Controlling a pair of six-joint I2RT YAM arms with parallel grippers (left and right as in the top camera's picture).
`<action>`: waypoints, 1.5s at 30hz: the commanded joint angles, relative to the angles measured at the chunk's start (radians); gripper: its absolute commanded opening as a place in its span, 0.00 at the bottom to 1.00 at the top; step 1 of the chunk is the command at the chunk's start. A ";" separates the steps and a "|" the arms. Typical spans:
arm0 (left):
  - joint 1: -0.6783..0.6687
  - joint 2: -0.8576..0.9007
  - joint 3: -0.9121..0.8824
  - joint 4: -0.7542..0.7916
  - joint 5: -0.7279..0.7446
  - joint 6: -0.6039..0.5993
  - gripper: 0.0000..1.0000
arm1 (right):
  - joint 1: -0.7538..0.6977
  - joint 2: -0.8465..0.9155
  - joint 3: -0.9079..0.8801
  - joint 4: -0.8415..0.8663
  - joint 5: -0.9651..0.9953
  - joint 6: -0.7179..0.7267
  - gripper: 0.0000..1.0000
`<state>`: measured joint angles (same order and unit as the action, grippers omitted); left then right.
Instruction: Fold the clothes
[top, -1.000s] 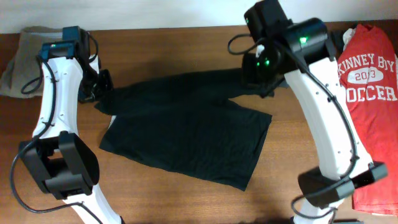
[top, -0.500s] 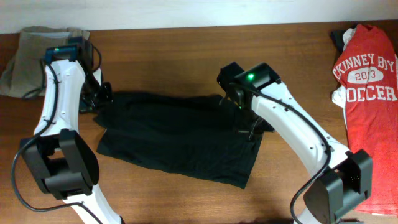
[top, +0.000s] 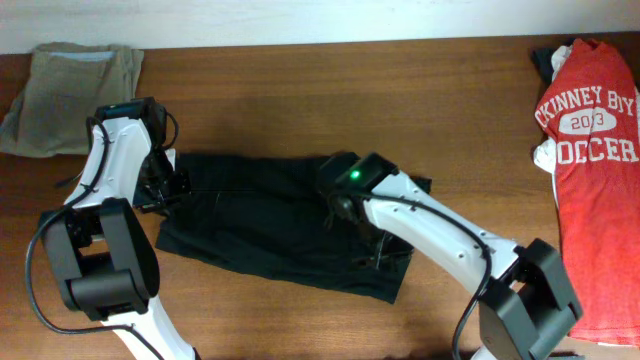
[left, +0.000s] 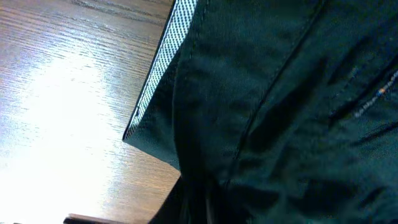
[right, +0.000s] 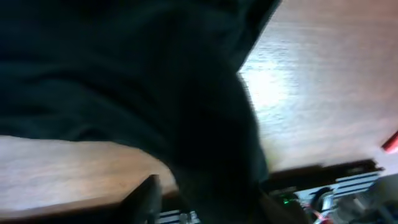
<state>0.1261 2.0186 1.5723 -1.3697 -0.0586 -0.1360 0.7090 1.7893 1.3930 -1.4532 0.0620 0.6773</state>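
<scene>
The robot's right gripper should pull the back corner (top: 424, 185) tight at the garment's end far from the left gripper, because the black garment's back edge (top: 350, 156) bulges and slants toward that end.
The large black garment (top: 260, 215) lies flat in the middle of the table, doubled over into a narrower band. My left gripper (top: 165, 190) is low at its left edge. In the left wrist view the black fabric (left: 280, 93) with its seams and striped inner band fills the right two thirds of the frame, with bare table at the left, and runs down over the jaws, hiding them. My right gripper (top: 345, 200) hovers over the garment's middle. There the dark cloth (right: 124, 62) hangs between parted jaws, with one finger (right: 149, 193) showing at the left. The red lettered T-shirt (top: 590, 150) lies at the far right, and the grey-khaki garment (top: 70, 95) at the back left.
The brown wooden table (top: 300, 90) runs under everything. The right arm's long white link (top: 440, 235) crosses above the black garment's right end. The left arm's base (top: 100, 260) stands at the front left, beside the garment.
The right arm swept from the back right to the garment's middle, carrying the far edge over onto the cloth, and its jaws parted. The left gripper shifted slightly right and forward.
</scene>
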 joint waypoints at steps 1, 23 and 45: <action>0.008 -0.014 -0.005 -0.014 -0.010 -0.009 0.42 | 0.014 -0.021 -0.009 -0.005 0.023 0.008 0.77; 0.008 -0.014 -0.005 0.065 -0.009 -0.009 0.70 | -0.554 -0.030 -0.150 0.499 -0.268 -0.575 0.61; 0.008 -0.014 -0.005 0.094 -0.009 -0.009 0.73 | -0.554 0.145 -0.148 0.620 -0.172 -0.651 0.26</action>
<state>0.1261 2.0186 1.5723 -1.2808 -0.0608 -0.1463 0.1574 1.9293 1.2526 -0.8360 -0.1226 0.0269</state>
